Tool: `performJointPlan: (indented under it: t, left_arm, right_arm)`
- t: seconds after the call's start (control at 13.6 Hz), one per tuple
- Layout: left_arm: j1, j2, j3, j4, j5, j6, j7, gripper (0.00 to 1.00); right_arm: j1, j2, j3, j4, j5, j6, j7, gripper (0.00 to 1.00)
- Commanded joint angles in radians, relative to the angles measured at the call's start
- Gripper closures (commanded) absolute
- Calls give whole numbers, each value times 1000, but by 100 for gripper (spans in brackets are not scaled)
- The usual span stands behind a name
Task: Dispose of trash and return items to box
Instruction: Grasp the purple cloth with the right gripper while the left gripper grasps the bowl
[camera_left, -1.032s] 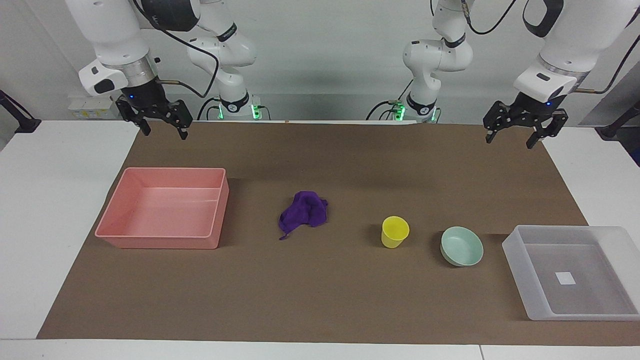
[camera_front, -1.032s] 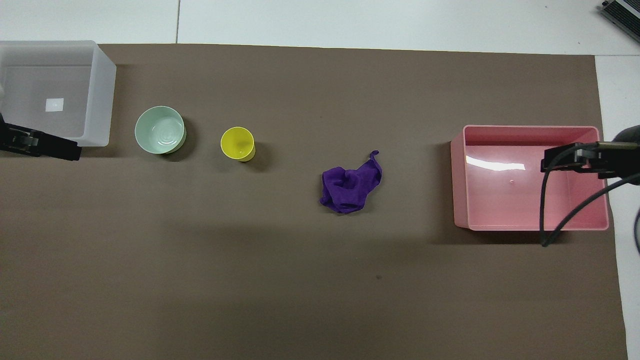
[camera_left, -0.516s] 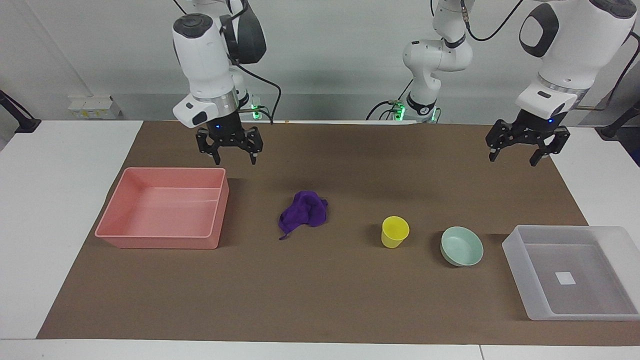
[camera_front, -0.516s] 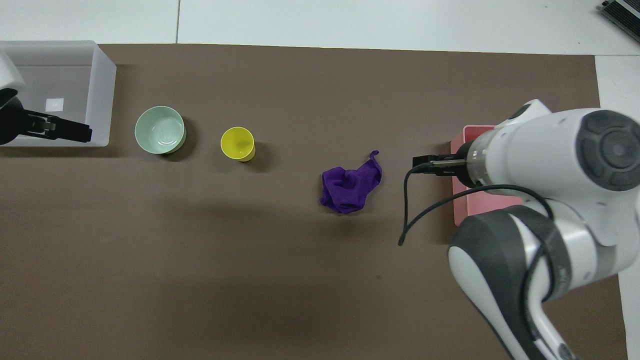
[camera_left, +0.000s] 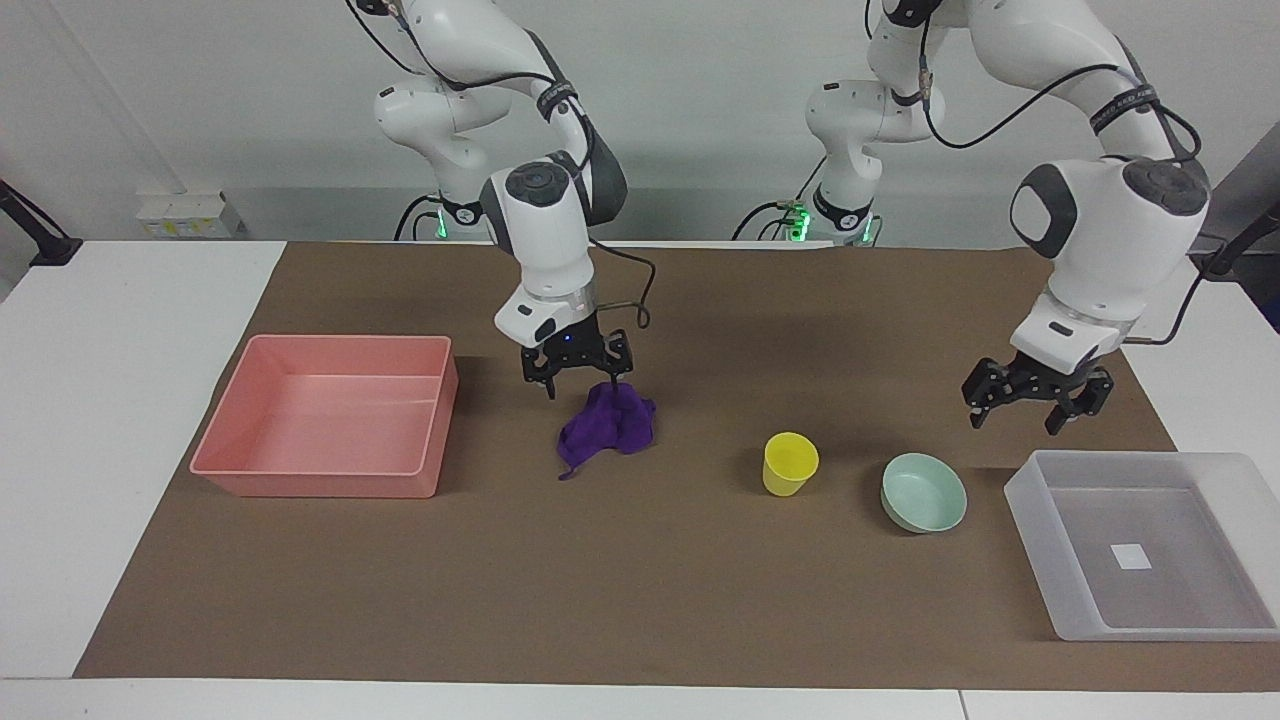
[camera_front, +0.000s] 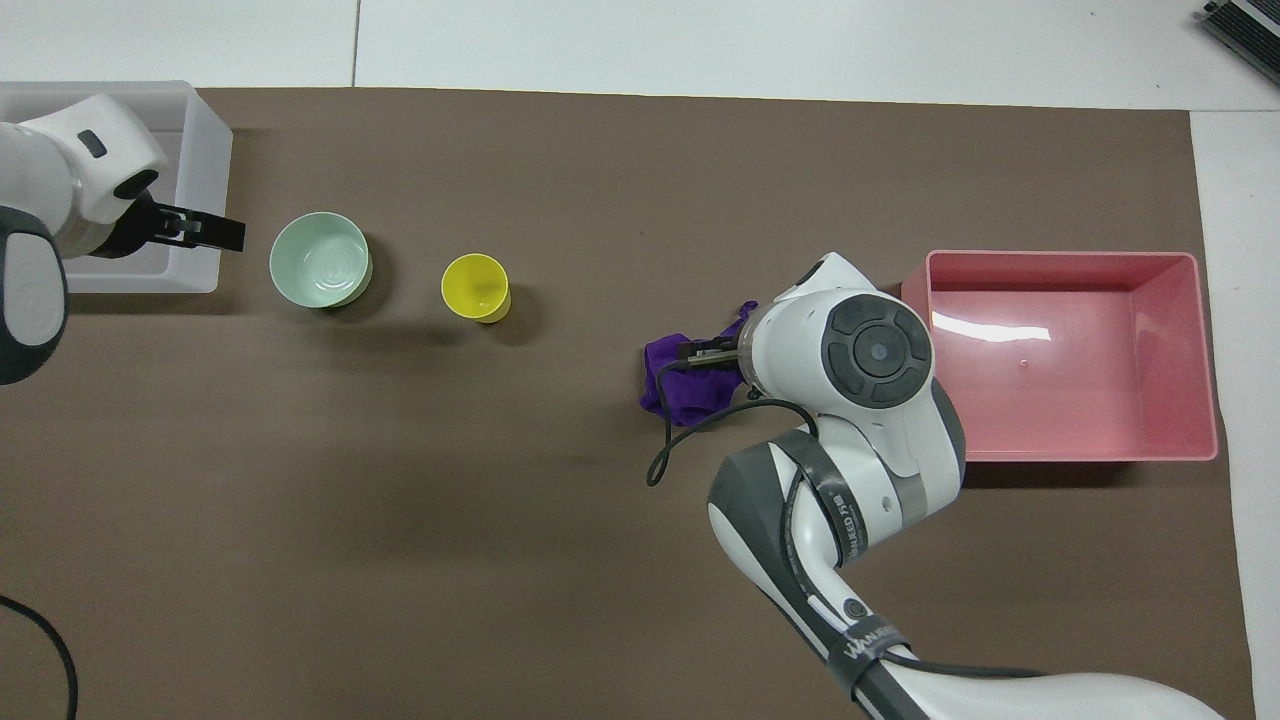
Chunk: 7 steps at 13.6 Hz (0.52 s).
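My gripper is about to lift and carry the purple cloth wad (camera_front: 704, 390). It will stay bunched up because creased folds (camera_front: 665, 356) gather the cloth into a small heap.
The purple cloth wad (camera_left: 612, 428) lies in the middle of the mat; it also shows in the overhead view (camera_front: 672, 378), partly under the right arm. My right gripper (camera_left: 582, 385) is open just over the wad's edge nearer the robots; I cannot tell whether it touches. The yellow cup (camera_left: 790, 462) stands upright beside the mint-green bowl (camera_left: 924, 492). The translucent box (camera_left: 1040, 520) sits at the left arm's end, holding nothing. My left gripper (camera_left: 1018, 418) is open and holds nothing, up in the air over the mat between bowl and box.
A pink tub (camera_left: 330, 485) with nothing in it stands toward the right arm's end, beside the cloth. A brown mat (camera_left: 640, 600) covers the table. The right arm's cable (camera_front: 665, 455) hangs over the mat beside the cloth.
The right gripper swung from over the pink tub's corner to just over the purple cloth and came down. The left gripper came down and moved toward the bowl and box.
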Motion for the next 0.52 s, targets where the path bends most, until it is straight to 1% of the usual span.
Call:
performJointPlan:
  t: [0.0,0.15,0.29,0.37,0.44]
  left_arm:
    - [9,40,-5,-42,-48,101,-8,0]
    - [18,80,-5,-42,-99,147,-40,0]
    - [18,120,-7,-44,-102,185,-103,0]
    - [18,134,-5,-45,-102,199,-103,0]
    - [18,149,-5,-47,-104,210,-111,0]
  right_arm:
    - [32,25,0,-31,13,63,11,0]
    - [40,77,0,-31,13,110,8,0]
    - [63,129,0,-31,11,138,0,0]
    - [60,135,0,-31,4,158,-29,31]
    - [60,137,-2,-27,4,149,-30,83]
